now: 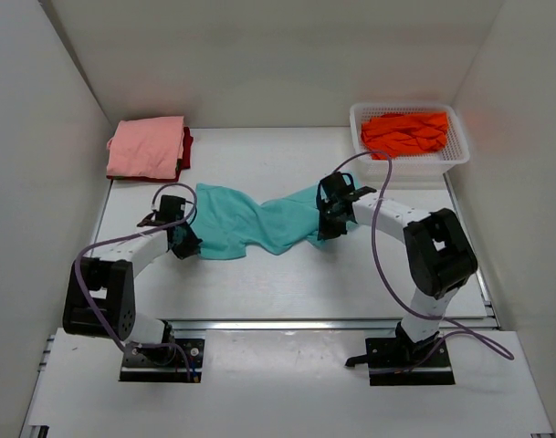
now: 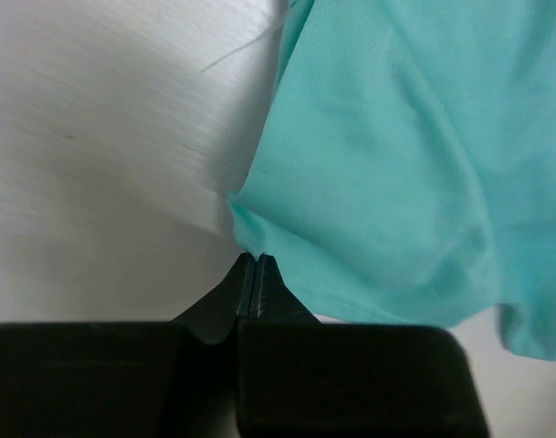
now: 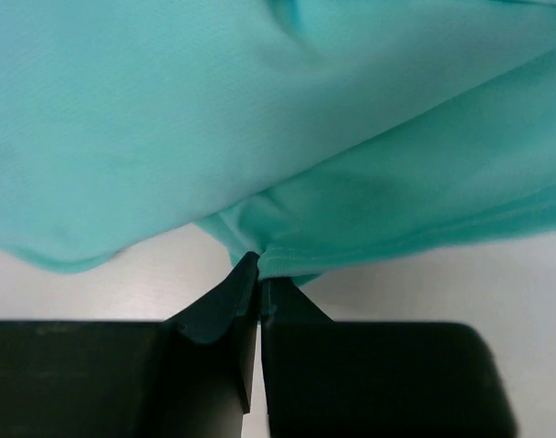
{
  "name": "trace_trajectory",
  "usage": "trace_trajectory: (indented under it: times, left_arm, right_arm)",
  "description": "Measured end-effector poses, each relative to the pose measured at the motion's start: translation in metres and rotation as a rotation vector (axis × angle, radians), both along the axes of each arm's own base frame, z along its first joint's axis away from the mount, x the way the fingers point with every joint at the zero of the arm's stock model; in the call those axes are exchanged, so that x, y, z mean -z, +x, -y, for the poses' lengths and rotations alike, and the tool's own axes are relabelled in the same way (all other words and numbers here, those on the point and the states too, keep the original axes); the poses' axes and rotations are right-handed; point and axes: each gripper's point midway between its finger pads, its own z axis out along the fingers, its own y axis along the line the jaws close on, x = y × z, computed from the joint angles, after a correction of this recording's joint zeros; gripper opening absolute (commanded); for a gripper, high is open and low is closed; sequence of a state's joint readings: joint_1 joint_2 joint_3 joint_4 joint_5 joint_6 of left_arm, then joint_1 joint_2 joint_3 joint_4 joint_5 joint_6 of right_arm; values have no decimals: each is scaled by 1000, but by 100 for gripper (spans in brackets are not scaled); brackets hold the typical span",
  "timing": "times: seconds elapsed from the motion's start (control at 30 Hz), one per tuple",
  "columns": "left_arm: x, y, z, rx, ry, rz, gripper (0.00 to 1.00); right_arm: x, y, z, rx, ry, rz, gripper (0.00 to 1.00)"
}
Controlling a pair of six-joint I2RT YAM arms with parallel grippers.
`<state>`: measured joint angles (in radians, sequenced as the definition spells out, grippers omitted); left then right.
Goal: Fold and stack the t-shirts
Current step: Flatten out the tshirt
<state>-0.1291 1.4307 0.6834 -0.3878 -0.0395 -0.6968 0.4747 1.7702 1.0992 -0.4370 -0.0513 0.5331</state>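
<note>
The teal t-shirt (image 1: pixel 270 224) lies bunched up between the robot's left gripper and right gripper, so the robot should raise it high and lay it out open toward the table's front edge (image 1: pixel 273 313).
The teal t-shirt (image 1: pixel 250 222) lies stretched and rumpled across the middle of the table between both arms. My left gripper (image 1: pixel 182 245) is shut on its left corner; in the left wrist view the jaws (image 2: pixel 256 260) pinch the teal cloth (image 2: pixel 387 164). My right gripper (image 1: pixel 330 224) is shut on its right edge; in the right wrist view the jaws (image 3: pixel 259 265) pinch a fold of the teal cloth (image 3: pixel 259 109). The salmon pink t-shirt (image 1: pixel 148 146) lies folded on the dark red t-shirt (image 1: pixel 186 146) at the back left. The orange t-shirt (image 1: pixel 405 133) is crumpled in the basket.
The white mesh basket (image 1: pixel 456 151) stands at the back right corner. White walls close in the table on the left, back and right. Purple cables run along both arms.
</note>
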Motion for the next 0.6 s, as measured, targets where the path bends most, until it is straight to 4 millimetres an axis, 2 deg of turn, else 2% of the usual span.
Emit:
trace_trajectory:
  times: [0.07,0.1,0.13,0.17,0.2,0.23,0.27,0.3,0.33,0.37,0.4,0.43,0.47,0.5,0.57,0.6]
  left_arm:
    - [-13,3,-3,-17,-12,-6,0]
    - [-26,10,-4,-30,-20,12,0]
    - [-44,22,-4,-41,-28,41,0]
    - [-75,44,-3,-52,-43,108,0]
    - [-95,57,-3,-56,-50,149,0]
    - [-127,76,-3,-60,-61,209,0]
    - [-168,99,-2,-58,-76,294,0]
    - [-222,124,0,-52,-96,401,0]
    - [-253,137,1,-48,-105,470,0]
    - [-303,151,1,-42,-118,569,0]
    - [-335,157,2,-37,-128,633,0]
    - [-379,160,1,-27,-141,716,0]
    - [-401,160,0,-25,-145,760,0]
    - [-433,156,-3,-22,-150,821,0]
    - [-464,146,-9,-25,-153,879,0]
    - [-473,142,-12,-29,-151,898,0]
  right_arm:
    - [-14,-1,2,-12,2,-28,0]
    - [-23,-1,2,-17,15,-41,0]
    - [-34,-1,4,-19,30,-53,0]
    - [-51,3,9,-12,61,-66,0]
    - [-67,8,12,-2,91,-67,0]
    - [-91,19,19,18,141,-48,0]
    - [-112,28,26,35,175,-31,0]
    - [-139,41,36,50,219,4,0]
    - [-170,54,46,62,255,54,0]
    - [-193,63,54,71,274,96,0]
    - [-222,73,63,76,293,154,0]
    - [-253,80,68,70,311,226,1]
    - [-294,84,71,47,332,319,0]
    - [-315,83,70,29,346,366,1]
    - [-355,74,66,-19,361,470,0]
    - [-363,66,64,-33,360,494,0]
